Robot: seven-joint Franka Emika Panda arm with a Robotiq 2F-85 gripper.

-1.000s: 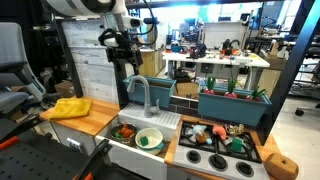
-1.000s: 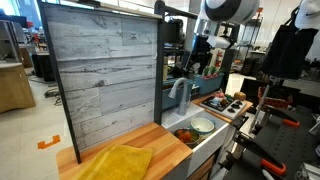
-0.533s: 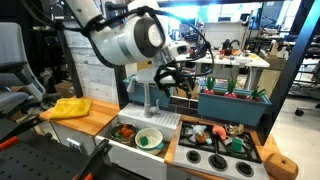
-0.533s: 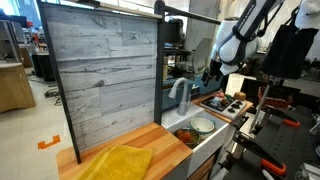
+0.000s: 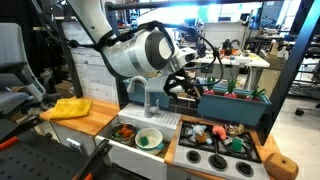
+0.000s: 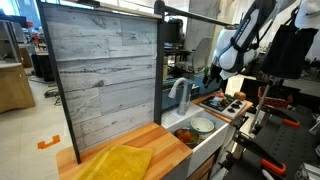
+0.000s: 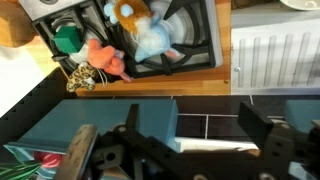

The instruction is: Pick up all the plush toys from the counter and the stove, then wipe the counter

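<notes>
The orange part [image 7: 128, 14] is the head of the same plush toy as the pale blue and white body [image 7: 151, 38], so both will come up together when I lift the body.
Several plush toys lie on the black stove [image 7: 185, 45]. In the wrist view I see a pale blue and white one [image 7: 155, 38] with an orange head [image 7: 125, 12], a pink-red one [image 7: 105, 58], a green one [image 7: 65, 38] and a spotted one [image 7: 82, 76]. In an exterior view they show as an orange toy [image 5: 200, 132] and a teal toy [image 5: 238, 143] on the stove [image 5: 215, 155]. My gripper [image 7: 195, 125] is open and empty. It hangs above the teal planter box [image 7: 90, 130], behind the stove. It also shows in both exterior views [image 5: 185, 85] [image 6: 212, 75]. The wooden counter [image 5: 88, 122] bears a yellow cloth [image 5: 68, 107].
A white sink [image 5: 128, 148] with a white bowl [image 5: 148, 139] and a grey faucet [image 5: 140, 92] sits between counter and stove. Teal planter boxes [image 5: 233, 102] stand behind the stove. A grey plank wall [image 6: 100, 75] backs the counter, with the yellow cloth [image 6: 125, 162] in front.
The arm has swung from near the plank wall, past the faucet, to above the planter boxes behind the stove. The gripper stays open and empty.
</notes>
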